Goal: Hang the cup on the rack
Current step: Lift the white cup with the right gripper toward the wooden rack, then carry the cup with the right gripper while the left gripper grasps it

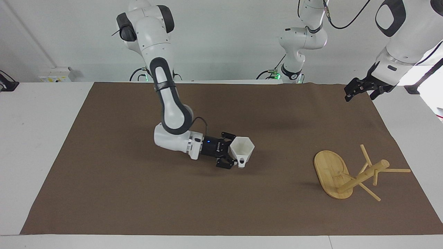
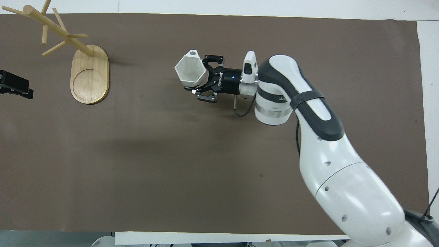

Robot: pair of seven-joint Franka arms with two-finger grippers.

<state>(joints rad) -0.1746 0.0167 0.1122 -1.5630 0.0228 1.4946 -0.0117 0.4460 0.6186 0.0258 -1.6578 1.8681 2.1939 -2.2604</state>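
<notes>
My gripper is to carry the white faceted cup [image 2: 191, 70] to the bamboo rack's peg [image 2: 80, 35]. The cup will hang tilted by its handle there, because the peg ends in a free tip.
My right gripper [image 1: 235, 156] is shut on the white faceted cup [image 1: 242, 148] and holds it low over the middle of the brown mat, with the rim tilted up and the handle on the side away from the robots. They also show in the overhead view, the right gripper [image 2: 199, 78] and the cup [image 2: 190, 69]. The bamboo rack [image 1: 349, 173] stands on the mat toward the left arm's end, also seen from overhead [image 2: 87, 68]. My left gripper [image 1: 360, 95] waits open and empty in the air over the mat's corner near the rack.
The brown mat [image 1: 138, 193] covers most of the white table [image 1: 34, 114]. The right arm's forearm [image 2: 308, 113] stretches across the mat toward its middle.
</notes>
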